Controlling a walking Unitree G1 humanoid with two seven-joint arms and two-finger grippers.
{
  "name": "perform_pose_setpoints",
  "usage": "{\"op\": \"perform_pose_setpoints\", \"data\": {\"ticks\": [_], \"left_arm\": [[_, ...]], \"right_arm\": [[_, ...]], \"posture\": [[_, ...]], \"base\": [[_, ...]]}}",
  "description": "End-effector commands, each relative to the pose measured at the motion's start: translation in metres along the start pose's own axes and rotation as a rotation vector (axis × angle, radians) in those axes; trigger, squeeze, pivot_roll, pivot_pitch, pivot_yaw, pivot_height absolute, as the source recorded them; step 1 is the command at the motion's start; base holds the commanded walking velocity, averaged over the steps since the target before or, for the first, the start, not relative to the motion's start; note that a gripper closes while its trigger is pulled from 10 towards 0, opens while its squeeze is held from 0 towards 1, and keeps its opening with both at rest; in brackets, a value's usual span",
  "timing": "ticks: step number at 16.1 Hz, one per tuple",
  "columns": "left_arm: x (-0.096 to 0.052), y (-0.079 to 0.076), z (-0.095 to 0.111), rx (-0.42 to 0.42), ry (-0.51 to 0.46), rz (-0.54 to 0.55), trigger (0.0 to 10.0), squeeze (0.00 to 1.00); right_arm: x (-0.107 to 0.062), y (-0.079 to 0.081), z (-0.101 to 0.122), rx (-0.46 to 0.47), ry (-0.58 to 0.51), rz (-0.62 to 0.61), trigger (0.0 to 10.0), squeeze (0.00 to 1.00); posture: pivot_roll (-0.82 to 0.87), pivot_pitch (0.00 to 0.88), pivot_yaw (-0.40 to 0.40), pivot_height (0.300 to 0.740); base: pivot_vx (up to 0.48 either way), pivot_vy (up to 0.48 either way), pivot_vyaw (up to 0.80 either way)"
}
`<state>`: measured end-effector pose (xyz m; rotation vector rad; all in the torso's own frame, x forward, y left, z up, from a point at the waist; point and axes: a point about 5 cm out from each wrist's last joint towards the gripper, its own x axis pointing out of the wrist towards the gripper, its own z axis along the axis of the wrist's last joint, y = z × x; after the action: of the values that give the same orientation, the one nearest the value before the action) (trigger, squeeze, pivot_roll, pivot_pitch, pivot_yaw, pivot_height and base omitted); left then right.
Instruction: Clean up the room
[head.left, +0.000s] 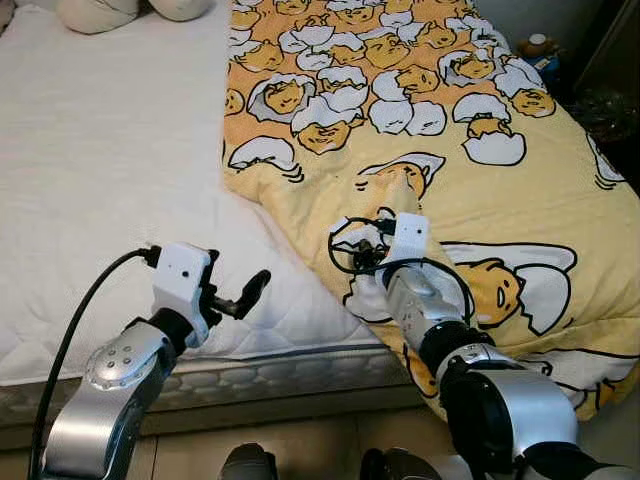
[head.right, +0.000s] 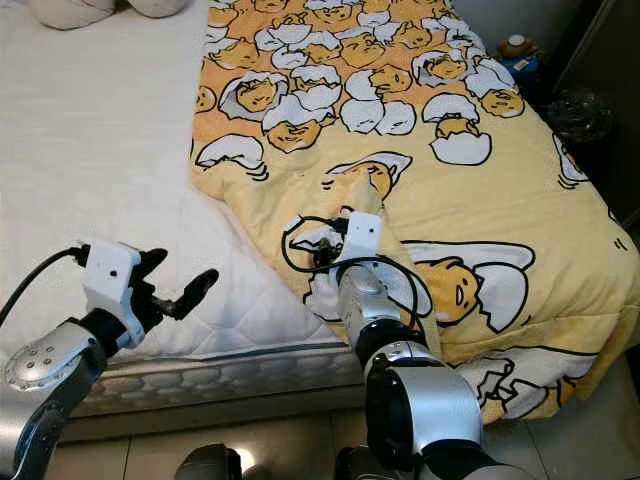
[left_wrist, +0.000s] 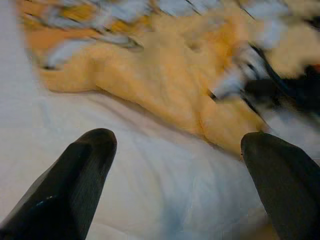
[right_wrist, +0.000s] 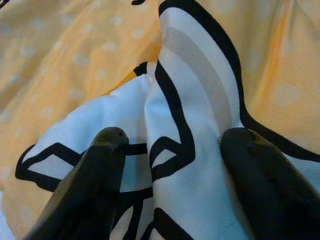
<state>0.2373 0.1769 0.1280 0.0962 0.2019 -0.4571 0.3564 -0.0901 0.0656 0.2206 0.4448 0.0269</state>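
I expect the yellow blanket to spread flatter and its edge to straighten when I pull the blanket's fold toward me, because that edge slants in beside bunched cloth.
A yellow blanket printed with egg cartoons covers the right half of the bed, its left edge rumpled on the white mattress. My right gripper is pressed into the blanket near the bed's front edge. Its fingers stand apart, open, with a raised fold of white and black print between them. In the eye views the cloth peaks just beyond that wrist. My left gripper hovers open over the bare mattress by the front edge, pointing toward the blanket's edge, holding nothing.
Pale pillows lie at the head of the bed. A small jar-like object and dark furniture stand past the bed's far right side. The mattress's front edge drops to the floor just before me.
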Motion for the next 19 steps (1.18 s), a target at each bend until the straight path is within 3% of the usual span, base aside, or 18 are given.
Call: {"op": "perform_pose_setpoints", "data": {"ticks": [1,3,7,14,16,17,18,19], "left_arm": [[-0.005,-0.011,-0.006,0.024,0.038,-0.111,10.0,0.00],[-0.006,-0.015,-0.006,0.050,0.036,-0.151,10.0,0.00],[-0.006,-0.018,-0.001,0.092,0.020,-0.214,10.0,0.00],[-0.005,-0.016,-0.002,0.089,0.022,-0.207,10.0,0.00],[-0.004,-0.015,-0.002,0.090,0.022,-0.206,10.0,0.00],[-0.003,-0.015,-0.002,0.089,0.019,-0.205,10.0,0.00],[-0.003,-0.016,-0.002,0.088,0.018,-0.205,10.0,0.00],[-0.003,-0.016,-0.002,0.087,0.017,-0.205,10.0,0.00]], "right_arm": [[-0.001,0.001,-0.008,0.010,0.030,0.014,0.0,0.00],[-0.001,0.003,-0.008,0.012,0.025,0.025,0.0,0.00],[-0.004,0.023,-0.012,-0.035,-0.005,0.126,0.0,0.00],[-0.016,0.050,-0.036,-0.099,-0.016,0.292,0.0,0.00],[-0.017,0.053,-0.033,-0.146,-0.055,0.297,0.0,0.00],[-0.015,0.044,-0.010,-0.247,-0.214,0.186,1.3,0.00],[-0.015,0.041,0.007,-0.266,-0.302,0.144,10.0,0.73],[-0.015,0.041,0.012,-0.272,-0.327,0.137,10.0,1.00]], "posture": [[0.23,0.117,0.024,0.740],[0.23,0.117,0.024,0.740],[0.22,0.119,0.025,0.740],[0.21,0.119,0.023,0.740],[0.20,0.117,0.025,0.740],[0.20,0.116,0.026,0.740],[0.20,0.116,0.029,0.740],[0.20,0.115,0.030,0.740]], "base": [[0.000,0.000,0.00],[0.000,0.000,0.00],[0.000,0.000,0.00],[0.000,0.000,0.00],[0.000,0.000,0.00],[0.000,0.000,0.00],[0.000,0.000,0.00],[0.000,0.000,0.00]]}}
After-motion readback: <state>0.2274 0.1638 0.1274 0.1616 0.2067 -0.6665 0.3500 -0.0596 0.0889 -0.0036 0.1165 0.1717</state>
